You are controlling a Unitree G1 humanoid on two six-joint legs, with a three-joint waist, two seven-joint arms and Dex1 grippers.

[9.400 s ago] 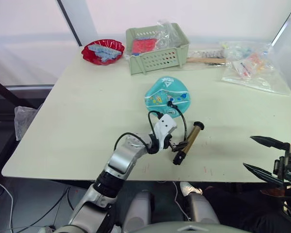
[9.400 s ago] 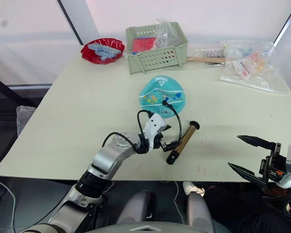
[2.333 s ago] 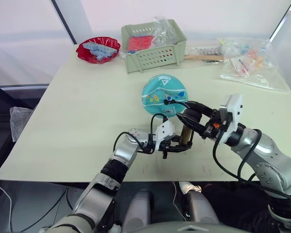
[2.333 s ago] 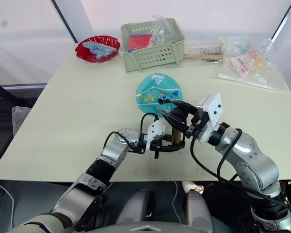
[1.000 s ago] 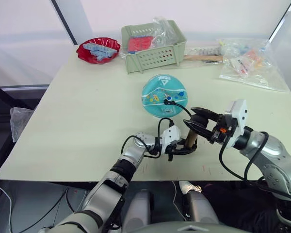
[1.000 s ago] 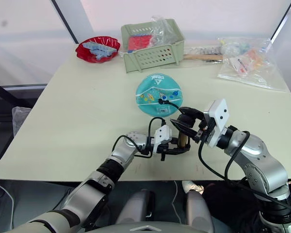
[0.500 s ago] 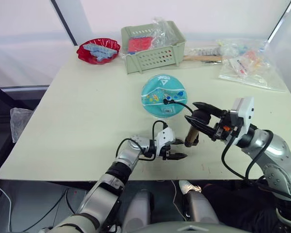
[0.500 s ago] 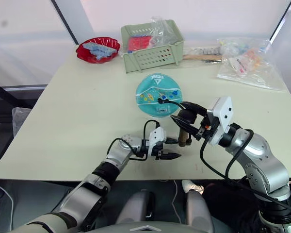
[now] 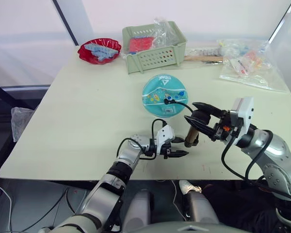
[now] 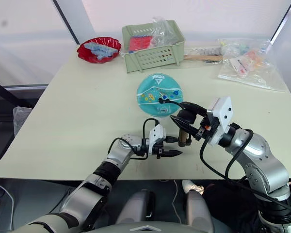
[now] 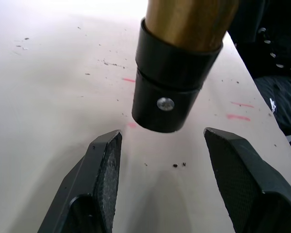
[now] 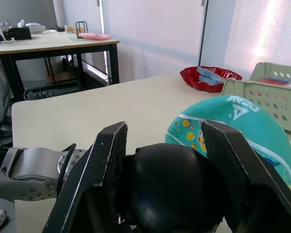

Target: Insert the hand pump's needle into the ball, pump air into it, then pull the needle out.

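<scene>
The pump's brass body point(image 9: 191, 135) will slide up along a hidden black rod when the robot pulls the pump's handle, because a seam point(image 11: 168, 87) splits the pump's black base cap.
The teal ball point(image 9: 163, 92) lies flattened at the table's middle. A thin black hose point(image 9: 182, 103) runs from a black fitting point(image 9: 168, 100) on the ball's near side to the hand pump point(image 9: 192, 133). The needle pin itself is hidden. The brass pump hangs from my right gripper near the front edge, its base clear of the table. My right gripper point(image 9: 191, 111) is shut on the pump's black handle point(image 12: 172, 191), one finger on each side. My left gripper point(image 9: 180, 147) is open just left of the pump's black base cap point(image 11: 169, 94), its fingers point(image 11: 105, 165) apart from the cap.
At the back stand a green basket point(image 9: 155, 46), a red bowl point(image 9: 99, 50) with blue pieces and clear plastic bags point(image 9: 247, 65). A wooden stick point(image 9: 203, 58) lies beside the basket. The table's front edge point(image 9: 87, 174) runs just below my left arm.
A second ago my left gripper was shut on the pump's base; it has since opened and drawn back slightly. My right gripper has raised the handle a little.
</scene>
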